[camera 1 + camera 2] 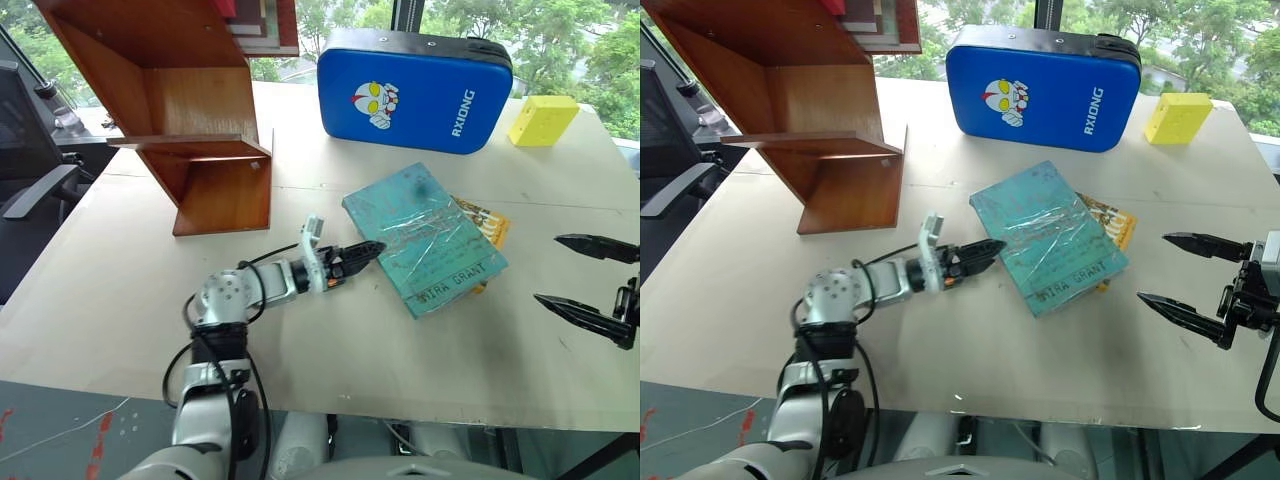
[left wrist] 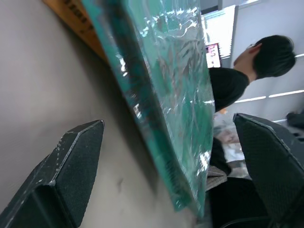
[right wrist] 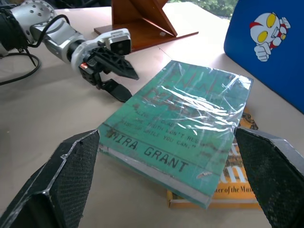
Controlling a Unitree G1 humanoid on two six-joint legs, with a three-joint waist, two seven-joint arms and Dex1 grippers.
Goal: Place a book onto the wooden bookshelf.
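I should use my left gripper to grab the teal-green book by its overhanging edge and bring it to the wooden bookshelf, because the bookshelf is far from my right gripper.
The teal-green book with "MIRA GRANT" on its cover lies flat on the table, on top of a yellow book. My left gripper is open and turned on its side at the teal book's left edge. In the left wrist view the book's edge stands between the two fingers, one of them low beside the tabletop. My right gripper hangs open to the right of the books, apart from them, and looks at the cover. The wooden bookshelf stands at the back left.
A blue padded case stands upright at the back, with a yellow block to its right. The pale table ends close to me. An office chair is off the left side. A person sits beyond the books.
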